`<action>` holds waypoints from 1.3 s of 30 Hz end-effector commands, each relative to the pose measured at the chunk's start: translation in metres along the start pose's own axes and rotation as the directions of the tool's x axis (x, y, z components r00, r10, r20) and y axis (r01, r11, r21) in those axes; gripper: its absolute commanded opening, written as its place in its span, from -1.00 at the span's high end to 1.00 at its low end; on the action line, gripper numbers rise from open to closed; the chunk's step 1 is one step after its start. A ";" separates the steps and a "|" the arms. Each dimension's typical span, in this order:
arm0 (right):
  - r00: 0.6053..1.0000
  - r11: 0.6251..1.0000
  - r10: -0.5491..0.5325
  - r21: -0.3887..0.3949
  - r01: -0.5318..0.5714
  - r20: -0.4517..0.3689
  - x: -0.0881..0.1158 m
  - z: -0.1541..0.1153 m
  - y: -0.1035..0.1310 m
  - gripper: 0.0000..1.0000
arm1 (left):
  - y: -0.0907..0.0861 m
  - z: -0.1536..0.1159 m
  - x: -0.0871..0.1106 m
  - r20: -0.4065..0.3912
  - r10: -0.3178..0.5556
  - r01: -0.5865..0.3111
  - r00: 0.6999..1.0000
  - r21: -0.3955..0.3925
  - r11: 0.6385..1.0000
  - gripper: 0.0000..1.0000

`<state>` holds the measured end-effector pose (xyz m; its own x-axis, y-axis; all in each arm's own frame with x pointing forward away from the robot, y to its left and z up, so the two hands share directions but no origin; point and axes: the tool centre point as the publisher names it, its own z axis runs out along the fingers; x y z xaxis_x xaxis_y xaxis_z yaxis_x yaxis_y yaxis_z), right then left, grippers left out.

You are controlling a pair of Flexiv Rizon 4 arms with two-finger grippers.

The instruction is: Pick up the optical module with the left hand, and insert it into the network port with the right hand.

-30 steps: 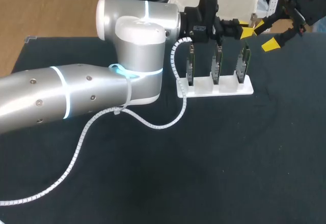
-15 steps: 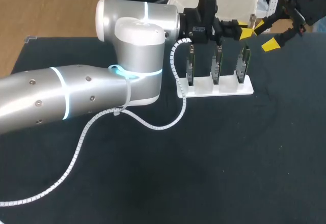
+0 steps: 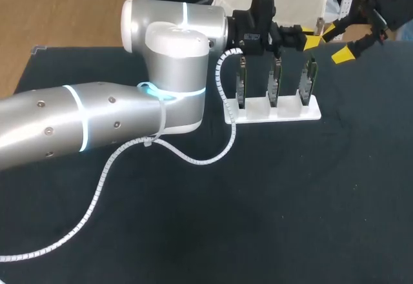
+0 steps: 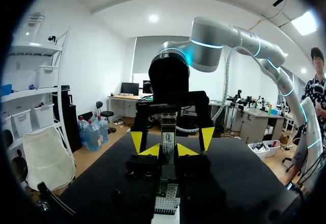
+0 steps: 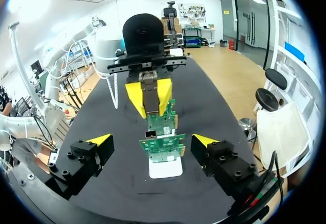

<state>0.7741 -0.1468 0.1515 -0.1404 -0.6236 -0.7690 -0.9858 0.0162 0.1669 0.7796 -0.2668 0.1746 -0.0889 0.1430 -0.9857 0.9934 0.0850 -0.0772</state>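
I expect the optical module (image 3: 319,27) to stand upright with its end sticking out when I push it in, since the port (image 5: 151,134) opens at the board's top edge.
My left gripper (image 3: 312,40) hovers above the far right end of the white rack (image 3: 311,113), shut on the optical module (image 4: 168,137), a slim metal bar standing out past its yellow tips. In the right wrist view the module (image 5: 151,95) points toward my right gripper (image 5: 152,141), which stands wide open facing it, one finger on each side and apart from it. In the head view my right gripper (image 3: 336,43) sits just right of the left one. The rack holds three upright green circuit boards (image 3: 274,81), with their ports below the module.
The white rack base (image 5: 165,169) and its boards (image 5: 163,150) lie between and below the two grippers. My left arm's spiral-wrapped cable (image 3: 193,158) trails over the dark table (image 3: 290,200) to the front left.
The right gripper has edged very slightly up and right. The left arm and the module have kept still.
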 end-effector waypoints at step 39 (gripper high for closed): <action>0.984 0.984 -0.181 0.000 0.181 -0.009 -0.052 -0.015 0.005 -1.00 | -0.002 0.000 0.000 0.002 0.001 -0.001 1.000 -0.007 1.000 1.00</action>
<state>0.7783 -0.1249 0.2013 0.0401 -0.6235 -0.7808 -0.9950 -0.0965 0.0260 0.7795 -0.2667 0.1746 -0.0889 0.1429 -0.9857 0.9934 0.0851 -0.0772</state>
